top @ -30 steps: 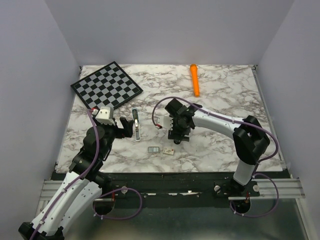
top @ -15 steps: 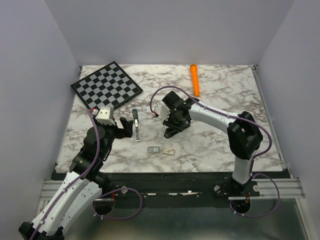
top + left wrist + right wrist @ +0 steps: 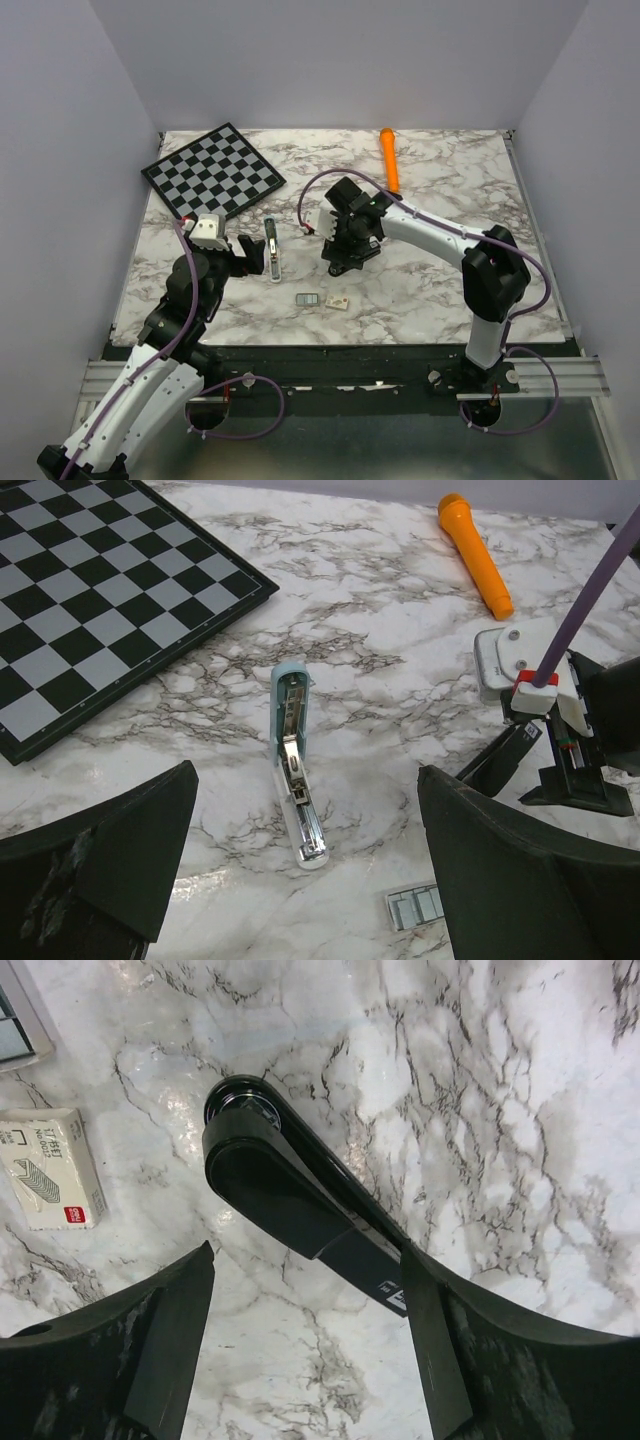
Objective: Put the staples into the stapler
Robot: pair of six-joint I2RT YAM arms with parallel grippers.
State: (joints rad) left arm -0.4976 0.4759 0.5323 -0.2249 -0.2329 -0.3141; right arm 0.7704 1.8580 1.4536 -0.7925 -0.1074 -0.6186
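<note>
Next, my right gripper will close on the stapler [image 3: 305, 1218], turning it straight between the fingers, and then lift it, because the black stapler [image 3: 385, 1278] lies slanted across my right gripper's fingers.
The stapler [image 3: 300, 1200], slim and black, lies on the marble just beyond my right gripper [image 3: 308, 1260], and its near end runs against the right-hand finger [image 3: 440, 1360]. That gripper is open and holds nothing. From above, the right gripper [image 3: 345, 252] hovers over the stapler [image 3: 340, 266] mid-table. The staples [image 3: 415, 908], a small silvery block, lie flat near the front edge [image 3: 308, 299]. My left gripper [image 3: 308, 780] is wide open and empty. It faces a pale blue open stapler [image 3: 290, 770] with a metal strip inside.
A chessboard [image 3: 212, 170] covers the far left corner. An orange flashlight [image 3: 389, 158] lies at the back. A tiny white piece [image 3: 338, 302] sits beside the staples and also appears in the right wrist view [image 3: 50, 1168]. Walls close three sides.
The right gripper has shifted a little left and away from the front edge and turned at the wrist. The left arm, staples and pale blue stapler have stayed put.
</note>
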